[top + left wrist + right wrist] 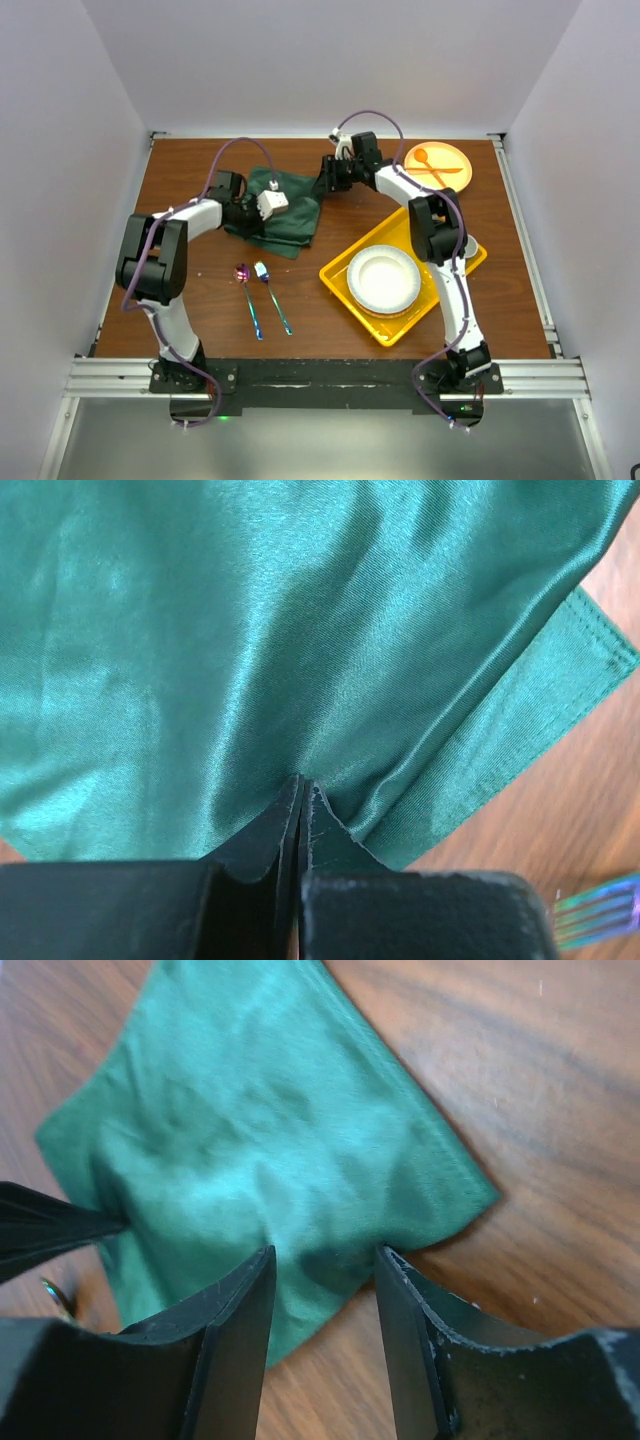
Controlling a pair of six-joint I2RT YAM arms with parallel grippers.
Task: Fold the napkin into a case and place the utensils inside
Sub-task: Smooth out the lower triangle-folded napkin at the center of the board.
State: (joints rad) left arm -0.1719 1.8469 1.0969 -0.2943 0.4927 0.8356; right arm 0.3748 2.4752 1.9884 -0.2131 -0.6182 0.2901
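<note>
The napkin's front edge slants toward the fork. My grippers need to turn the napkin square first, and then my left gripper should take the napkin's folded hem next to that front edge.
The dark green napkin lies rumpled on the wooden table at the back left, and it fills the left wrist view. My left gripper is shut on the napkin, and the cloth puckers toward its pinched tips. At the napkin's right edge, my right gripper stands open, its jaws straddling the hem just above the cloth. The utensils, an iridescent spoon and fork, lie side by side in front of the napkin. The fork's tines show in the left wrist view.
A yellow tray holding a white plate sits at the right middle, under the right arm. An orange plate with an orange spoon and fork rests at the back right. White walls close in the table.
</note>
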